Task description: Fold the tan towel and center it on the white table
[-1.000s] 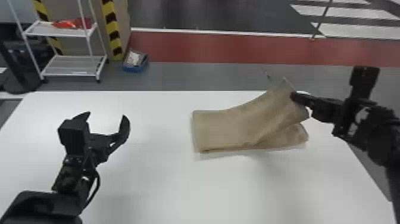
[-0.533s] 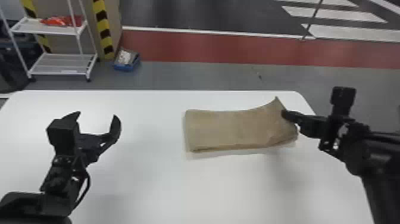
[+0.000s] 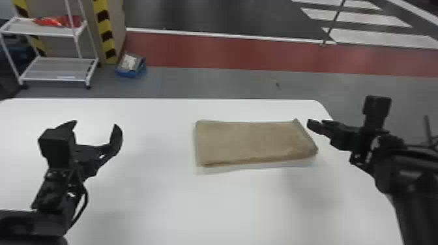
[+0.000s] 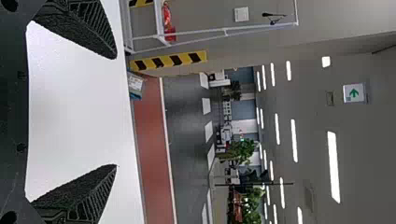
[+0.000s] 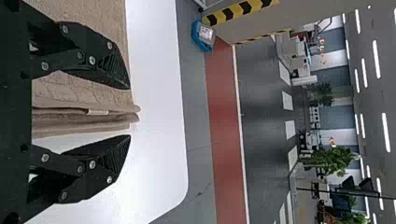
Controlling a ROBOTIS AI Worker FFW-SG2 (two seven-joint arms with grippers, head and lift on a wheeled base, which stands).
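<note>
The tan towel's end [image 3: 303,140] will bunch up and fold over together when the robot carries it across, because layered towel edges [image 5: 88,119] are between the right gripper's fingers.
The tan towel [image 3: 254,140] lies folded into a flat rectangle on the white table [image 3: 182,202], right of the table's middle, its far right corner slightly raised. My right gripper [image 3: 317,125] is just off the towel's right end, open and holding nothing. In the right wrist view, the towel's layered edge [image 5: 84,114] lies between the parted fingers of the right gripper [image 5: 130,112], not gripped. Over the left part of the table my left gripper [image 3: 96,128] stands open and empty; the left wrist view has the left gripper [image 4: 116,112] with bare table behind it.
The table's far edge runs behind the towel, with its rounded far right corner close to my right gripper. On the floor beyond stand a white wheeled shelf [image 3: 58,60] with red items and a blue bin [image 3: 130,66].
The right gripper has let go of the towel's right end, which has dropped down flat, and stands a little off to its right. The head view has shifted; the left gripper stays open.
</note>
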